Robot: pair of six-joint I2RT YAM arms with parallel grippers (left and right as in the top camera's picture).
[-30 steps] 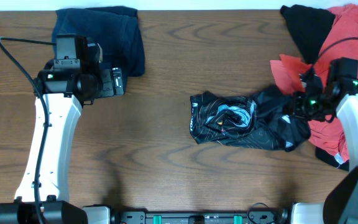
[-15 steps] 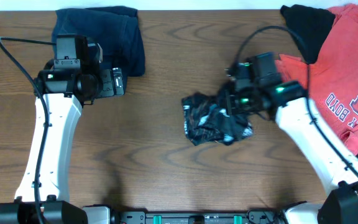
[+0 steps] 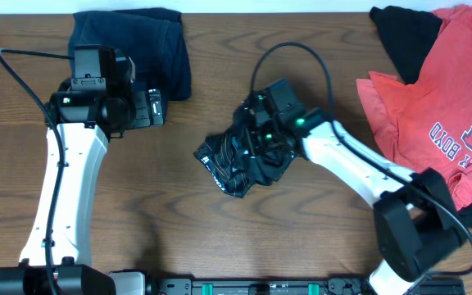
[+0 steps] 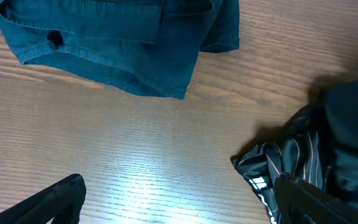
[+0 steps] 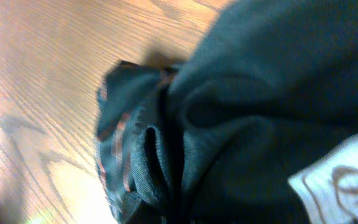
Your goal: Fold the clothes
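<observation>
The black shirt lies bunched [image 3: 234, 161] under the robot's right gripper, so the right gripper should pull it back toward the red T-shirt [image 3: 383, 100] to spread it out before folding.
The black shiny shirt [image 3: 234, 162] with thin reddish lines lies bunched at the table's middle. My right gripper [image 3: 255, 138] is shut on its upper part. In the right wrist view the black shirt [image 5: 229, 124] fills the middle and right and hides the fingers. The red white-lettered T-shirt [image 3: 433, 106] is spread at the far right. My left gripper [image 3: 161, 108] stands open at the left, pointing right, with nothing in it. In the left wrist view the black shirt [image 4: 319, 158] shows at the right, just beyond the right finger [image 4: 316, 202].
A dark blue folded garment [image 3: 138, 49] lies at the back left, and the left wrist view shows the dark blue garment [image 4: 117, 43] too. A plain black garment [image 3: 404, 33] sits at the back right, partly on the red T-shirt. Bare wood [image 3: 187, 221] stretches along the front.
My right arm has swung left across the table, dragging the black shirt from beside the red T-shirt to the middle. The red T-shirt now lies uncovered. The left arm has not moved.
</observation>
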